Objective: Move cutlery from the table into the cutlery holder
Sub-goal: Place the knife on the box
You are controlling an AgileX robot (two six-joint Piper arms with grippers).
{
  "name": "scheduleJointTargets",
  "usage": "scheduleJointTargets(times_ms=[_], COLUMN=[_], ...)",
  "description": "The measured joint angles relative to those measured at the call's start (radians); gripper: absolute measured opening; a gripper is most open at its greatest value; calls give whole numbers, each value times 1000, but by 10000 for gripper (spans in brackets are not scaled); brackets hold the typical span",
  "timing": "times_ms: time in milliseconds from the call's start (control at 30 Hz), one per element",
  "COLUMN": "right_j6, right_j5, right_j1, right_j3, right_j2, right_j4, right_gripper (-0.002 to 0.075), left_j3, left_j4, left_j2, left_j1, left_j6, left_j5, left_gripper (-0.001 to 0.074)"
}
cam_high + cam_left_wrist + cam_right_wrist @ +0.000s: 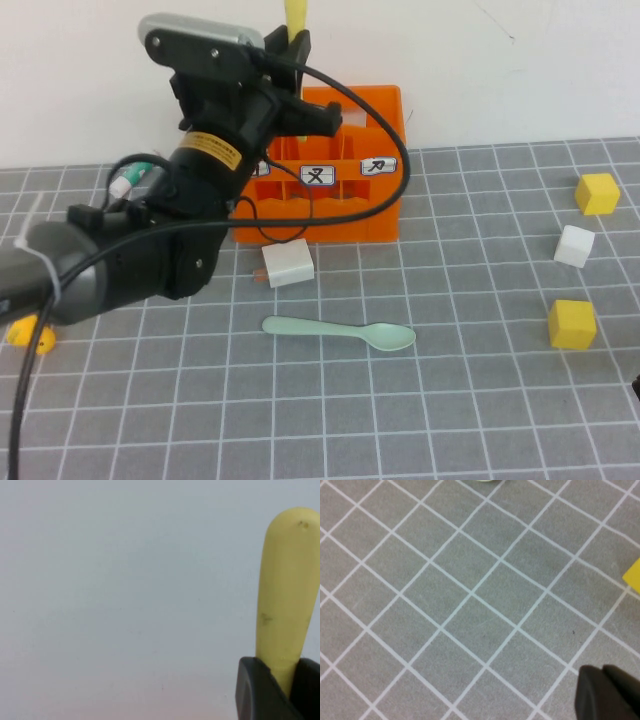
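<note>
The pale yellow knife is held upright in the air near the fork-labelled slot (pixel 318 174) of the cutlery holder. My left gripper should move the knife over to the knife-labelled slot (pixel 377 145) before lowering it.
My left gripper (pixel 293 45) is raised above the back left of the orange cutlery holder (pixel 345 175) and is shut on the pale yellow knife (pixel 295 15), which stands upright and sticks up past the fingers. In the left wrist view the knife (pixel 287 590) rises between the dark fingertips (pixel 257 690) against the white wall. The mint-green spoon (pixel 340 331) lies flat on the grey grid table (pixel 420 420) in front of the holder. My right gripper (pixel 610 692) hovers low over bare table at the right edge, its two dark fingers pressed together with nothing between them.
A white block (pixel 288 262) lies just in front of the holder. A yellow cube (pixel 597 193), a white cube (pixel 574 245) and another yellow cube (pixel 571 323) stand at the right. A green-capped glue stick (pixel 130 180) lies behind my left arm; a small yellow thing (pixel 25 330) sits at the left edge.
</note>
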Motion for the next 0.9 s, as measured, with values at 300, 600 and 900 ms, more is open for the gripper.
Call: scheduleJointTargets(times_ms=[300,600,900], right_j6=[0,0,0], right_j5=[-2,-11,-25], right_j1=[0,0,0], right_j3=[0,0,0], right_j2=[0,0,0], right_j4=[0,0,0], right_gripper=[-3,-3,-3], left_j3=[0,0,0], left_j4=[-1,6,270], left_j2=[69,56,40], left_j1=[0,0,0], left_j6=[0,-65,-286], left_j5=[-96,-123,-212], left_gripper=[106,106,106])
